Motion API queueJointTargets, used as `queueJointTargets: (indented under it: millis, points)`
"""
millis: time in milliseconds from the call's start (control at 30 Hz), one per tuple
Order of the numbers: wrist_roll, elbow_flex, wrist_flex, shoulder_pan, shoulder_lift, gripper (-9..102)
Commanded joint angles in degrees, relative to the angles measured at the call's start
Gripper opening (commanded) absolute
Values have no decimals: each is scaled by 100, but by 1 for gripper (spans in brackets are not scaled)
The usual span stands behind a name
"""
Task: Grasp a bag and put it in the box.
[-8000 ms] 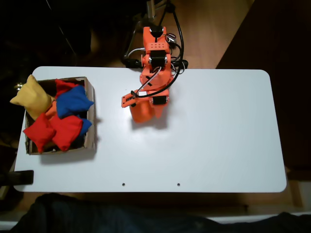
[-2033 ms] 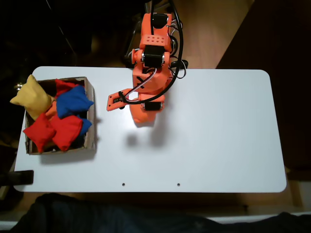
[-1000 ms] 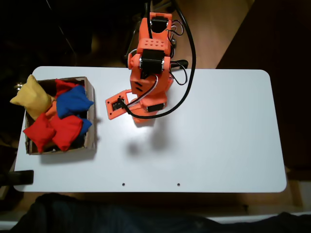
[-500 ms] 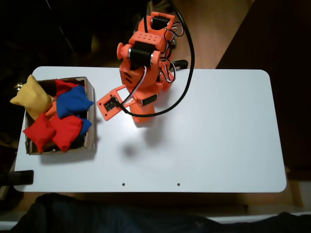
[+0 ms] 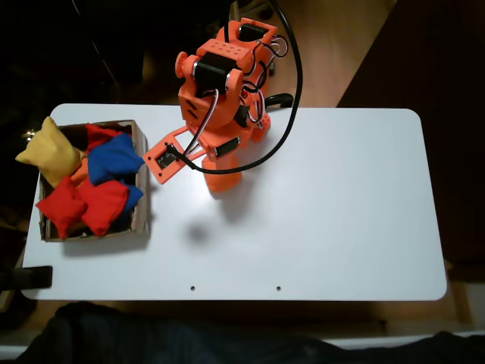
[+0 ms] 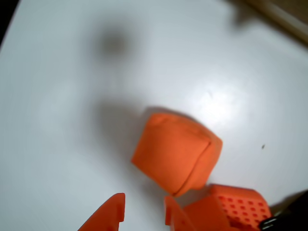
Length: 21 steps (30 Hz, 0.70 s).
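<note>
Heaped bags point(image 5: 89, 179) already fill the box to its rim, so the orange bag point(image 5: 223, 179) will come to rest on top of the heap when I lower it.
The orange bag point(image 5: 223, 180) lies on the white table point(image 5: 341, 212) just below the raised orange arm point(image 5: 216, 98); in the wrist view the bag point(image 6: 175, 151) rests plump and squarish just beyond my fingertips. My gripper point(image 6: 143, 201) is open, its two orange fingers point(image 6: 111, 214) apart with nothing between them, hovering above the table short of the bag. The brown cardboard box point(image 5: 141, 189) stands at the table's left end in the fixed view, well apart from the bag.
The box holds red beanbags point(image 5: 83, 205) and a blue beanbag point(image 5: 114, 158); a yellow beanbag point(image 5: 47, 152) hangs over its far left corner. A black cable point(image 5: 292, 91) loops from the arm. The table's right half is bare white.
The arm has risen off the bag and swung its wrist left toward the box. The orange bag has stayed in place on the table.
</note>
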Motion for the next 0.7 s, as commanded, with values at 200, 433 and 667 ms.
queueJointTargets:
  millis: [200, 433, 667]
  points:
    - [-272, 413, 97, 9, 79, 15]
    - [-290, 571, 97, -9, 158, 15]
    - [-439, 686, 97, 132, 158, 30]
